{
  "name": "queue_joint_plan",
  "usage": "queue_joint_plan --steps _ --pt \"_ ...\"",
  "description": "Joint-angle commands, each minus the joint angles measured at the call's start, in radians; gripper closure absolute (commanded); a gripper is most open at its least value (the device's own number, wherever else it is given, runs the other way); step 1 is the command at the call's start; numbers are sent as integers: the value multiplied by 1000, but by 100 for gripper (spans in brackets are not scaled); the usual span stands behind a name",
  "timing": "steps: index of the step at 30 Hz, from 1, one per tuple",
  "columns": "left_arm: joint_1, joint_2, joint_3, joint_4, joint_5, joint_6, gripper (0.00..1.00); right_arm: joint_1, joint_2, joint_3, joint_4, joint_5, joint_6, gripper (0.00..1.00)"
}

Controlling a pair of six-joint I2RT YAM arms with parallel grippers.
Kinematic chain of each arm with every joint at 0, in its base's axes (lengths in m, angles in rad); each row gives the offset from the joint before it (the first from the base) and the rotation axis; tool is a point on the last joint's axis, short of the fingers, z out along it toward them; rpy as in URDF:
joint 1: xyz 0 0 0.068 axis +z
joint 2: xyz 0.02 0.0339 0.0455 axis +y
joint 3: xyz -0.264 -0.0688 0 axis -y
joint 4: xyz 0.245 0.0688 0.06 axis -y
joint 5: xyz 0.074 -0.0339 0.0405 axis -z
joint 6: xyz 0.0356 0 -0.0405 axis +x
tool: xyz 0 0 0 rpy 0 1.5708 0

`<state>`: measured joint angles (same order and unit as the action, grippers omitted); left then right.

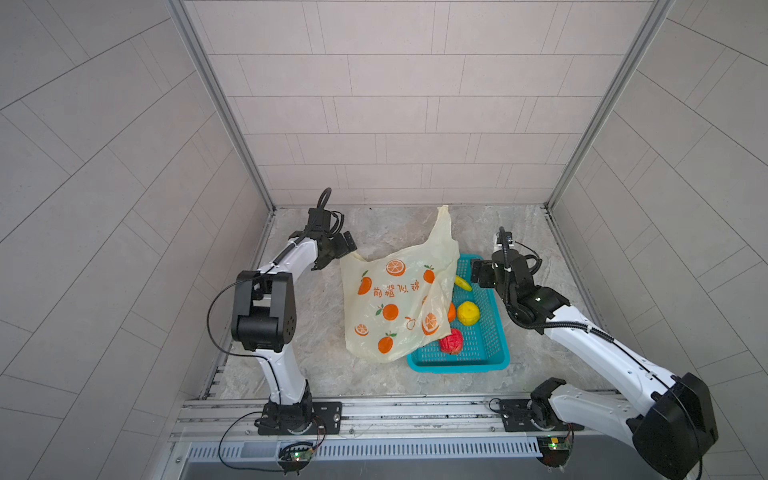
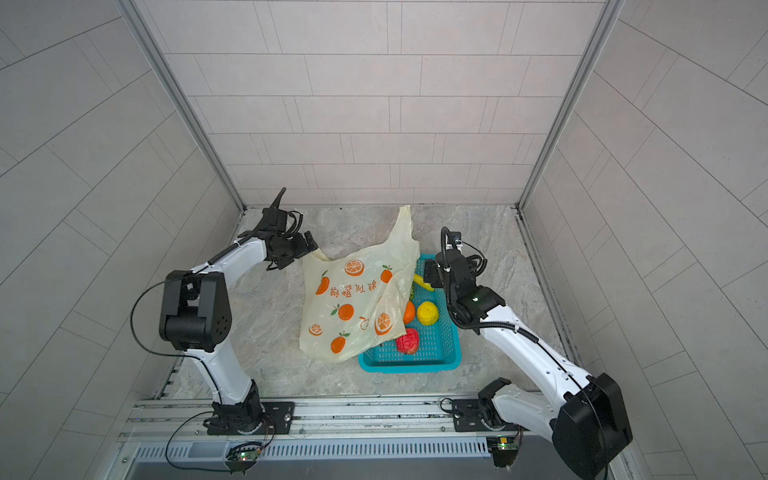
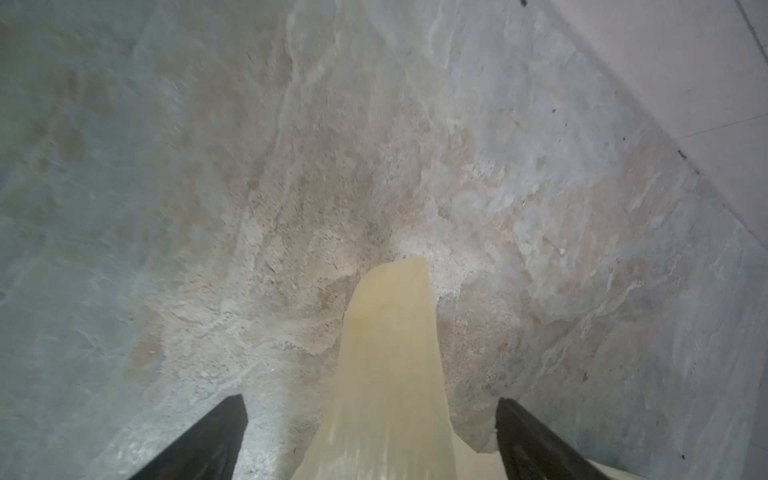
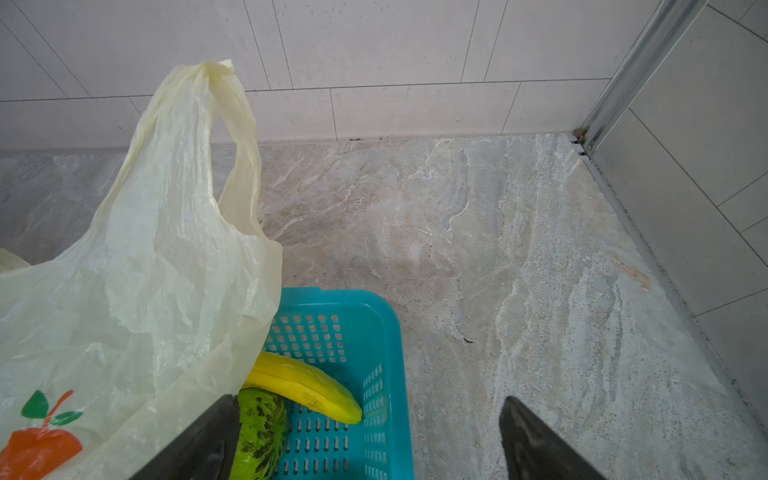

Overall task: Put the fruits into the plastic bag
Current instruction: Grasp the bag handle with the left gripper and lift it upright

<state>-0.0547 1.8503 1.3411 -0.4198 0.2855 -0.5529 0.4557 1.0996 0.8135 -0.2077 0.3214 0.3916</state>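
Next, I grip the bag's handle strip [image 1: 355,257] with my left gripper and lift the bag clear before picking, because the plastic bag's side [image 1: 436,316] hangs over the basket and its fruits.
The cream plastic bag [image 1: 390,299] with orange prints lies crumpled on the marble top, its right side draped over a teal basket [image 1: 457,365]. One handle loop [image 4: 216,124] stands up. In the basket lie a yellow banana [image 4: 299,382], a green piece [image 4: 262,432], a yellow lemon [image 1: 468,312], an orange piece [image 1: 451,312] and a bumpy red ball [image 1: 451,341]. My left gripper [image 1: 345,249] is open at the bag's far left corner, with a strip of bag [image 3: 390,353] running between its fingers untouched. Open too, my right gripper [image 4: 370,399] hovers over the basket's far right end, above the banana.
Tiled walls close the marble top [image 1: 316,332] at the back and on both sides, with metal corner posts [image 4: 615,83]. The arm bases sit on an aluminium rail [image 1: 395,409] along the front edge. Bare marble lies right of the basket and left of the bag.
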Motion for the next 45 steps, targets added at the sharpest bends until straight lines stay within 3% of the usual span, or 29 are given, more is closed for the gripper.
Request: queue_joint_plan --steps 1,5,8,11,16,18,31,37,45 --pt "-3 22 50 -40 81 -24 0 3 -14 -9 -17 17 -20 6" --pt "-33 47 48 -43 92 -21 3 3 -11 -10 -9 16 -30 6" --pt "-57 68 58 -46 86 -17 17 3 -10 -11 -9 20 -33 6" --pt "-74 91 78 -64 74 -15 36 3 -15 -13 -7 19 -34 6" --pt "-89 55 83 -60 58 -6 91 3 -30 3 -26 23 -34 6" --pt "-93 6 78 -47 54 -5 100 3 -36 12 -38 28 -33 6" --pt "-59 -422 47 78 -17 -71 100 -2 -40 107 -159 -2 -57 9" --pt "26 -479 188 81 0 -139 100 -5 -26 118 -155 -78 -59 11" --pt "40 -467 282 107 5 -116 100 -3 -6 128 -151 -105 -71 11"
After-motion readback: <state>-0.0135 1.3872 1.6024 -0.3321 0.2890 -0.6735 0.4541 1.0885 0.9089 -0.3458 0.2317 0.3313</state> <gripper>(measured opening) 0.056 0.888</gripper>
